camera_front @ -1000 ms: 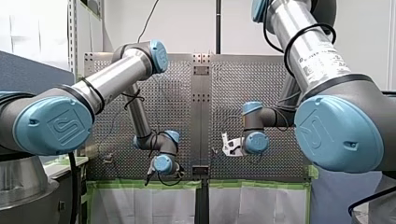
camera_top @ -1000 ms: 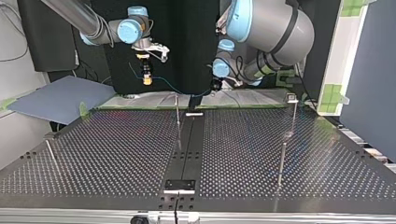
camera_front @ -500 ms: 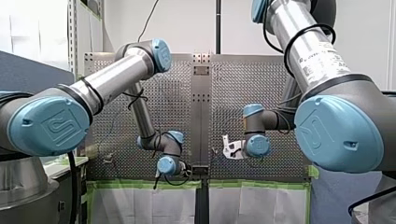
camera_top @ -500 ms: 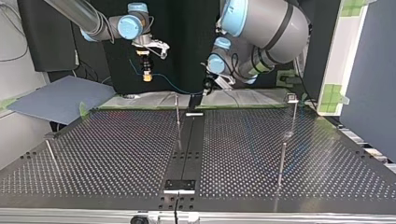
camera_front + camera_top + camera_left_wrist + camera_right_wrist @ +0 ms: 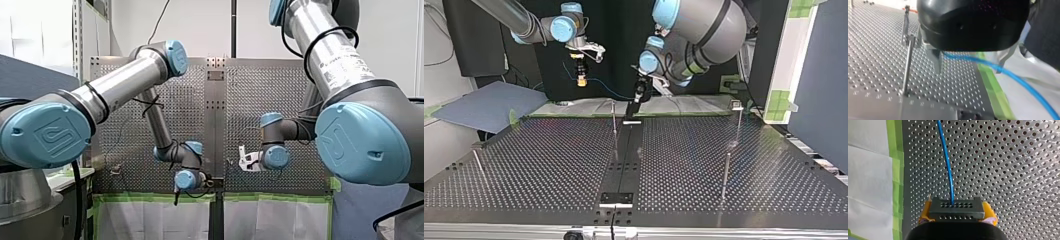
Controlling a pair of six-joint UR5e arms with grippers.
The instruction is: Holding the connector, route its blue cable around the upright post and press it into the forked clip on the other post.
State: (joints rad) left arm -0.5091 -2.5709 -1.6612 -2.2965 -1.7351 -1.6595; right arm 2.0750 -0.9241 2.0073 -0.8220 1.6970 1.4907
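Observation:
The blue cable comes up from the connector's slotted end in a smooth, shallow curve. It will lean and bend gently when I carry it.
My right gripper is shut on the dark connector, with a yellow pad on each side of it. The blue cable runs straight ahead from the connector over the perforated plate. In the top view my right gripper hangs at the upper left, and the cable sags from it across to my left gripper. My left gripper is open; the blue cable passes between its metal fingers. A thin upright post stands just beside it, and another post behind carries a fitting.
Several thin posts stand on the perforated table: one near the middle, two at the top view's right, one at its left. Green tape lines the table's edge.
My left arm has swung toward the table's middle, leftward in the top view, and its gripper now hangs by the centre post. My right arm has barely moved.

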